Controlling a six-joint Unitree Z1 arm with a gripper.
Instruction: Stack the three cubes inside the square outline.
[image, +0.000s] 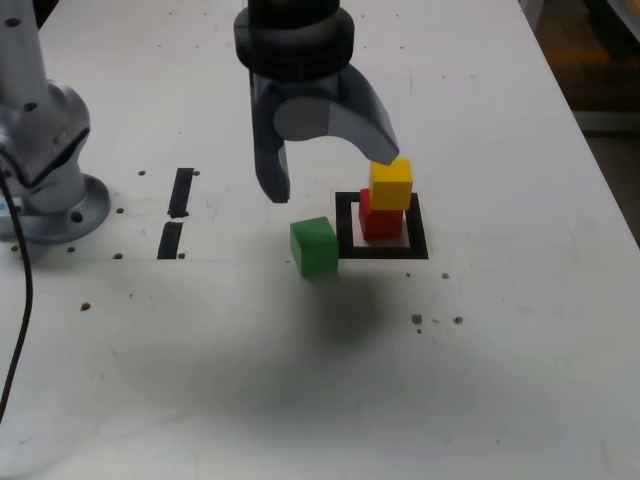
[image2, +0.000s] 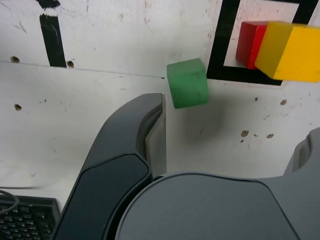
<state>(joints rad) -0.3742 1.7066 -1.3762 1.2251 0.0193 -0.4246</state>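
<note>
I should keep lowering my gripper until its fingers are on both sides of the green cube (image: 315, 248), because the green cube lies apart from the red cube with room for a finger.
The yellow cube (image: 390, 185) sits on the red cube (image: 380, 221), a little askew, inside the square outline (image: 345, 225) of black tape. The green cube (image: 315, 246) lies on the white table just outside the outline, on its side toward the exterior view's left. My gripper (image: 328, 172) hangs open above and slightly in front of the cubes, jaws spread wide with nothing between them. Both fingertips are well clear of the yellow cube, higher than its top. The wrist view shows the green cube (image2: 187, 83), the red cube (image2: 247, 44), the yellow cube (image2: 292, 50) and the outline (image2: 220, 45) beyond the open gripper (image2: 235, 117).
Two short black tape strips (image: 180, 192) lie to the exterior view's left of the cubes. The arm's grey base (image: 45, 170) stands at the far left with a black cable (image: 22, 300) trailing from it. Small dark specks (image: 417, 319) dot the table. A keyboard corner (image2: 22, 220) shows in the wrist view.
</note>
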